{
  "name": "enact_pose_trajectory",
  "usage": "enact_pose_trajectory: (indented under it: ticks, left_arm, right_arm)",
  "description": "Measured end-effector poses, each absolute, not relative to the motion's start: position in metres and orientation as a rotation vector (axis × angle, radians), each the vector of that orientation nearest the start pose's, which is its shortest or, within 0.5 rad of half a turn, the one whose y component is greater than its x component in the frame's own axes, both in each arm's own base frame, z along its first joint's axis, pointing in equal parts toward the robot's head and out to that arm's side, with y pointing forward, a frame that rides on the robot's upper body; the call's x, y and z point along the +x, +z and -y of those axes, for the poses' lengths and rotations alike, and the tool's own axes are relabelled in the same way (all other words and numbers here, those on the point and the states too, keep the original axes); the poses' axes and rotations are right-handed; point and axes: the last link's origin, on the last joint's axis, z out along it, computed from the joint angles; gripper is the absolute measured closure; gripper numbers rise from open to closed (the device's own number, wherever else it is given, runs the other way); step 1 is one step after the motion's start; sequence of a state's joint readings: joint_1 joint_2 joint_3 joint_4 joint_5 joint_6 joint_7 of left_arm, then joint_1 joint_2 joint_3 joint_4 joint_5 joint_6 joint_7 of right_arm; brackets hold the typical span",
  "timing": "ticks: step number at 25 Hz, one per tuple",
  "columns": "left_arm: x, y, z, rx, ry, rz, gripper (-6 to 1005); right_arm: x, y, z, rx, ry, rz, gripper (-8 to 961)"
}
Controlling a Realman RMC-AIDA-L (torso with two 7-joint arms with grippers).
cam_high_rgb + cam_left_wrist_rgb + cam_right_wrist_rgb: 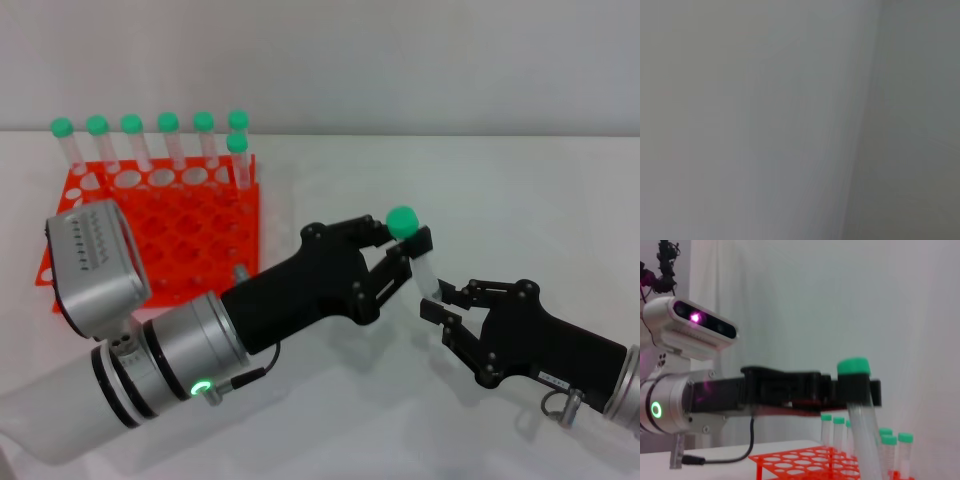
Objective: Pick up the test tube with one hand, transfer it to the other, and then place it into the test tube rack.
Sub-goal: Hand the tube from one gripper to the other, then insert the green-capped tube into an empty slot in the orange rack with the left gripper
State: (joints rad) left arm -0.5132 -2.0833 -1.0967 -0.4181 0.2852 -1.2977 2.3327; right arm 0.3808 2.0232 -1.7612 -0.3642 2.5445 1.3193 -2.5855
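Next, I open my right gripper and back it away before my left gripper carries the test tube, because my right gripper is holding the test tube's lower end, which must go into the rack.
The test tube, clear with a green cap, is held up above the table, right of the orange-red rack. My left gripper, on the black forearm with the silver cuff and green light, is shut on the tube just under its cap. My right gripper comes from the lower right with its fingertips closed on the tube's lower end. The right wrist view shows the tube upright, clamped under its cap by the left gripper. The left wrist view shows only a blank grey surface.
Several green-capped tubes stand along the rack's far row, and one more in the second row; they also show in the right wrist view behind the rack. The left forearm reaches over the rack's near right corner. White table lies to the right.
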Motion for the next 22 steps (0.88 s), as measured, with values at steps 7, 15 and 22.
enact_pose_trajectory:
  ticks: [7, 15, 22]
  left_arm:
    - [-0.187, -0.078, -0.316, -2.347, -1.343, 0.507, 790]
    - [-0.249, -0.029, -0.328, -1.965, -1.265, 0.611, 790]
    - [-0.279, -0.001, -0.336, -1.763, -1.144, 0.563, 790]
  right_arm:
    - [0.268, -0.051, -0.296, -2.364, 0.935, -0.247, 740]
    - [0.320, -0.016, -0.305, -2.075, 0.835, -0.478, 485]
    - [0.366, 0.041, -0.306, -1.630, 0.828, -0.622, 206]
